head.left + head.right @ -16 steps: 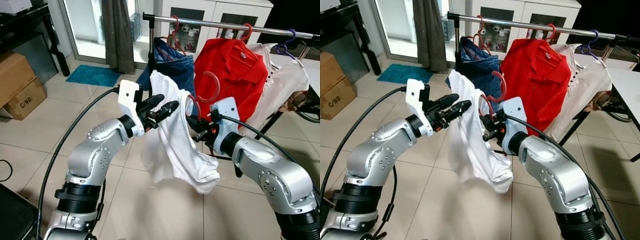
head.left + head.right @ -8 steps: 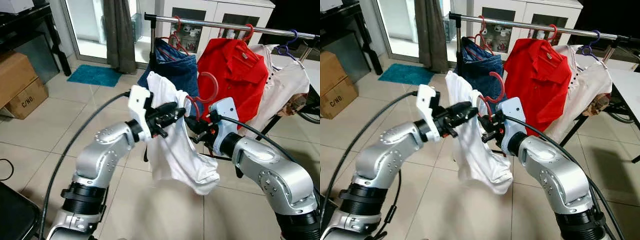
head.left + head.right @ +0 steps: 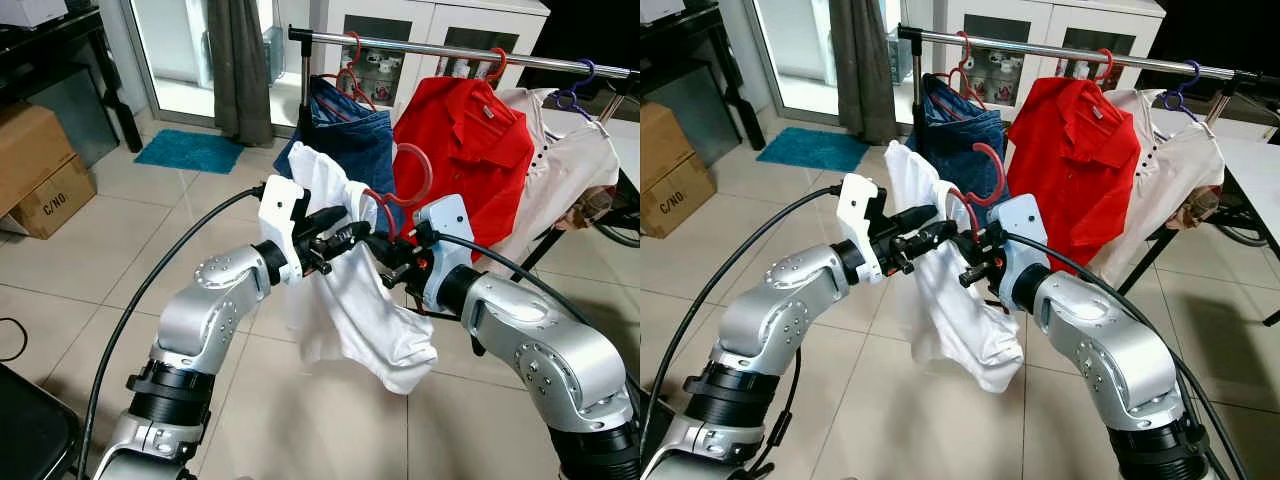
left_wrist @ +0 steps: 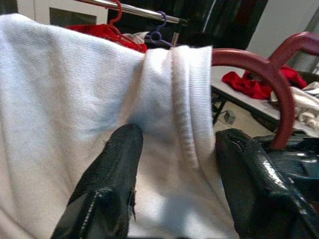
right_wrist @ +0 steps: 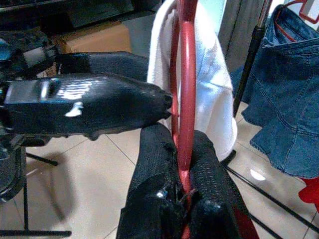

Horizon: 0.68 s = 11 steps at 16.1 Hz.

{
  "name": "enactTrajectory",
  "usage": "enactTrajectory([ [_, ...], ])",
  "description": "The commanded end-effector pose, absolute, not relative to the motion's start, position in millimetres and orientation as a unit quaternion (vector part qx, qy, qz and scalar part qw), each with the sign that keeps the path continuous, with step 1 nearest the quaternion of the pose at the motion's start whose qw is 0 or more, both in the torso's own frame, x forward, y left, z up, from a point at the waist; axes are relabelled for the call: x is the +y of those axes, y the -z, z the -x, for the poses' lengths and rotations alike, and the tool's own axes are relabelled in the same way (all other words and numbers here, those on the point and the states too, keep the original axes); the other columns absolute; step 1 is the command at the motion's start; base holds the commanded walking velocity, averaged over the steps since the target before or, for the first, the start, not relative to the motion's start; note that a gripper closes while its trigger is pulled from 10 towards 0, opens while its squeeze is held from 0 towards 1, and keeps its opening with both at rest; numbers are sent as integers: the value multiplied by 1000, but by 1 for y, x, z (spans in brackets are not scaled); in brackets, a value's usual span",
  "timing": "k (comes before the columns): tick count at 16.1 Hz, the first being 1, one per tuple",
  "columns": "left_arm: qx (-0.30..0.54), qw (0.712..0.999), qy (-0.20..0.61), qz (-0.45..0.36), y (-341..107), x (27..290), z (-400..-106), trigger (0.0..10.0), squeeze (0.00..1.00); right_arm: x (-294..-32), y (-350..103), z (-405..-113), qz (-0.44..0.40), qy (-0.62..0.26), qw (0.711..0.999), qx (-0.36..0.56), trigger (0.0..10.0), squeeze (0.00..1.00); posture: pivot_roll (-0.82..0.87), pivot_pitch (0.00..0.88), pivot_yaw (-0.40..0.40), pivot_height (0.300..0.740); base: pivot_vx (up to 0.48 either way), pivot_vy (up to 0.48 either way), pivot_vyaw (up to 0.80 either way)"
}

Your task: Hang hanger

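Note:
The white shirt [image 3: 362, 312] will stretch open and uncover the hanger's arm when I pull, because the shirt's collar fold [image 3: 357, 197] is bunched up by the hanger's neck.
A red hanger [image 5: 187, 89] carries a white shirt [image 3: 350, 300] that hangs down between my two arms. My right gripper [image 5: 180, 137] is shut on the hanger's red bar just below its hook. My left gripper [image 4: 177, 137] is open, its two black fingers apart against the shirt's collar fold, close to the hanger's neck. In the left eye view the left gripper [image 3: 345, 232] nearly meets the right gripper [image 3: 388, 260]. The metal rail [image 3: 450, 50] runs across behind them, higher than the held hanger.
A blue denim garment [image 3: 345, 120], a red shirt [image 3: 470, 140] and a cream shirt [image 3: 575, 160] hang on the rail. Cardboard boxes [image 3: 35, 170] stand at the left, with a teal mat [image 3: 190, 150] by the curtain [image 3: 235, 60]. A white table [image 3: 1260, 160] stands at the right.
My left gripper has moved just a little right and down, by the shirt's collar beside the right gripper. The right gripper has kept its hold on the hanger and barely moved.

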<state>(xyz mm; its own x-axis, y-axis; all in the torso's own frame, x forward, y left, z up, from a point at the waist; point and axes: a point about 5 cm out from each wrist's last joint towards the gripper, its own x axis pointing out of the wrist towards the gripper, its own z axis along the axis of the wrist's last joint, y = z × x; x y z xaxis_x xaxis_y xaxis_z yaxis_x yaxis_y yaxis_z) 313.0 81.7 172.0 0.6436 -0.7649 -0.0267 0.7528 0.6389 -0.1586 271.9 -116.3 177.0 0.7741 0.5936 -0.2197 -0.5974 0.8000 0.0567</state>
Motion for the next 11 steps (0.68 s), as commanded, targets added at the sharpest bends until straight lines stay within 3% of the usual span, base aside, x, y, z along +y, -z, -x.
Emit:
enactTrajectory([
  [1, 40, 906, 418, 52, -175, 80, -316, 10000, 624, -114, -187, -272, 13, -326, 941, 95, 10000, 0, -176, 0, -36, 740, 0, 0, 0],
  [2, 38, 906, 418, 52, -175, 80, -317, 4706, 0, -114, -187, -272, 12, -325, 941, 94, 10000, 0, -176, 0, -35, 740, 0, 0, 0],
  [3, 37, 906, 417, 52, -175, 80, -318, 4078, 0, -113, -187, -272, 12, -325, 941, 94, 10000, 0, -175, 0, -33, 740, 0, 0, 0],
  [4, 37, 907, 416, 50, -175, 80, -318, 0, 0, -113, -187, -273, 12, -324, 941, 94, 10000, 0, -173, 0, -30, 740, 0, 0, 0],
  [11, 21, 909, 412, 55, -179, 75, -313, 0, 0, -117, -184, -277, 9, -307, 946, 100, 10000, 0, -164, 0, -49, 740, 0, 0, 0],
])
